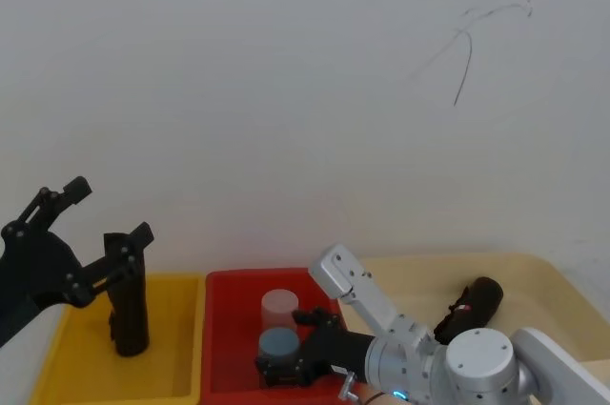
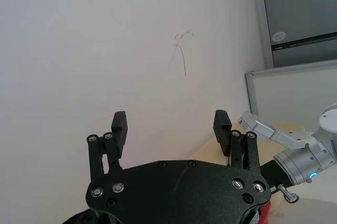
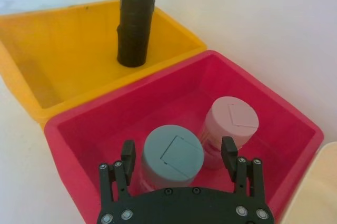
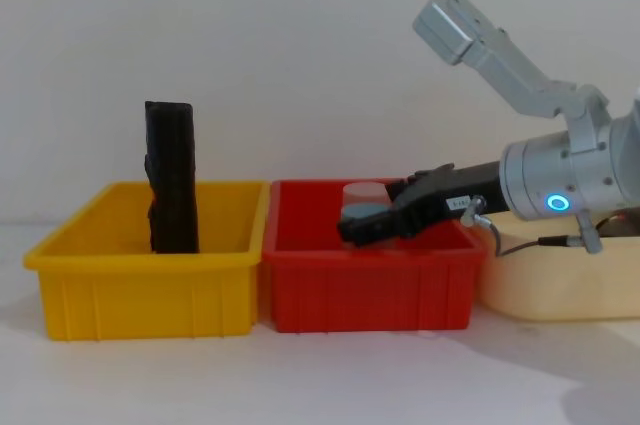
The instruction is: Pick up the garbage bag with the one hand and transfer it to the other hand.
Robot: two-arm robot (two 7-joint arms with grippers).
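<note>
The jar's body [image 3: 149,184] will come along, hanging under the blue-grey cap [image 3: 172,151], when I lift, because the cap sits level and closed between my fingers.
The garbage bag [image 1: 474,306], a black roll with a small red label, lies in the cream bin [image 1: 543,281] at the right. My right gripper [image 1: 282,364], on the arm with a blue ring light [image 4: 557,203], hangs open inside the red bin [image 1: 229,329]. Its fingers [image 3: 128,153] straddle a blue-grey capped jar [image 3: 174,153] without holding it. From the side, the right gripper [image 4: 362,227] sits low over the red bin [image 4: 370,290]. My left gripper [image 1: 114,209] is raised above the yellow bin [image 1: 176,348], open and empty. The left gripper [image 2: 170,123] faces the white wall.
A second black roll [image 1: 129,314] without a red label stands upright in the yellow bin, also visible from the side [image 4: 171,180] and past the right gripper [image 3: 137,18]. A pink capped jar [image 3: 231,121] stands beside the blue-grey one. The three bins sit side by side.
</note>
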